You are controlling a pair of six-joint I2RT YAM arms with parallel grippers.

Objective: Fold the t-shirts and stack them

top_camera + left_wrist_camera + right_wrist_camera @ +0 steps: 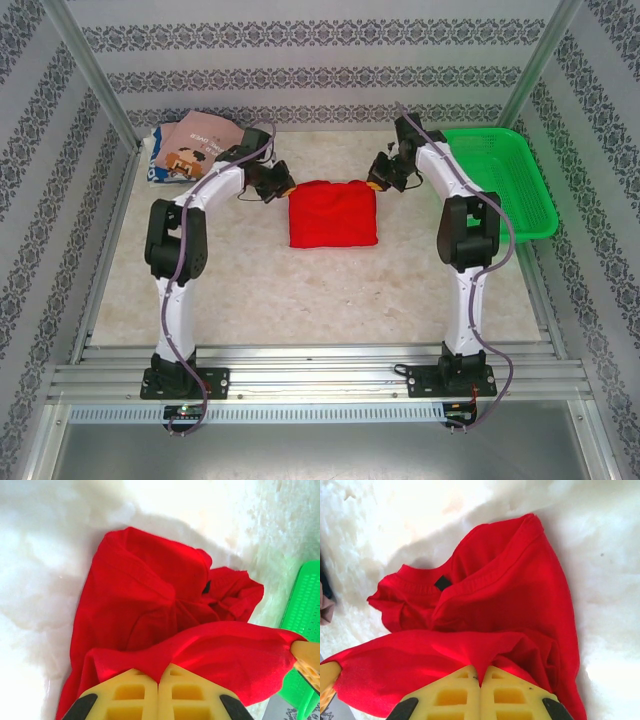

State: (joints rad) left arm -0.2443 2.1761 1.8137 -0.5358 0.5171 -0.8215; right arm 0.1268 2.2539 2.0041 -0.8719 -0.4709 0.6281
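The red t-shirt's held edge [410, 662] is stretched straight across to my right gripper, so my left gripper keeps going toward the red t-shirt's collar [432, 587] and lets go there.
The bright red t-shirt [332, 213] lies partly folded in the middle of the table. My left gripper [283, 188] is shut on its far left corner, and my right gripper [378, 181] is shut on its far right corner. In the left wrist view the yellow jaws [159, 680] pinch a raised fold of red t-shirt [140, 595]. The right wrist view has red t-shirt [505, 595] cloth nipped between the closed jaws [480, 677], the collar with a dark label beyond. A dusty-pink printed t-shirt [200, 140] lies at the back left on a white-blue one [158, 160].
A green mesh basket [505, 180] stands at the back right, its edge also in the left wrist view as the green basket [305, 610]. Metal frame posts and patterned walls close in the table. Bare tabletop lies in front of the red shirt.
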